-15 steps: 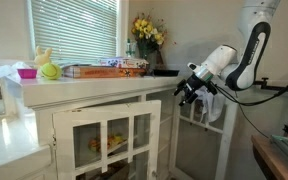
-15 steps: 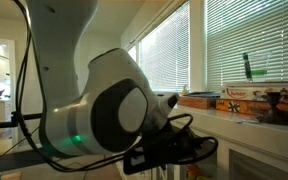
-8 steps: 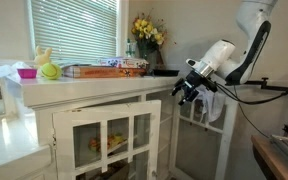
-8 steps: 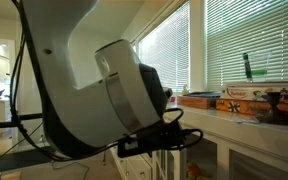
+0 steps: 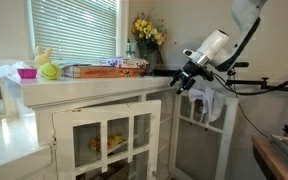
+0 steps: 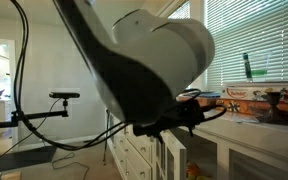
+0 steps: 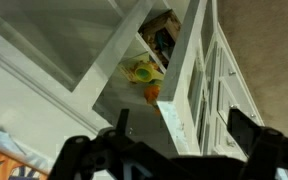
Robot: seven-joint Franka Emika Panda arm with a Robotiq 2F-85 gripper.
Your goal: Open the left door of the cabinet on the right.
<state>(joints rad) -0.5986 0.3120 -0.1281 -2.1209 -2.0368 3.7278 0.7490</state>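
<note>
The door stands only partway open below my gripper's empty fingers, so I should lower onto its free top corner, clasp it and swing the door wider.
The white cabinet has a flat top and glass-paned doors. In the wrist view its left door stands swung open, seen from above along its top edge. Shelves with yellow, green and orange toys show inside. My gripper hovers just above the door's top edge, jaws wide apart and empty. In an exterior view the gripper is at the right end of the cabinet top, above a white paned frame that sticks out there. It also shows over the open door.
On the cabinet top are yellow flowers in a vase, flat game boxes, and a pink bowl with a toy bunny and a ball beside it. A clear cup with a green marker in it stands by the blinds. A tripod arm is behind the robot.
My arm has lifted, and the gripper has risen slightly from beside the cabinet's top edge. The open door has not moved.
</note>
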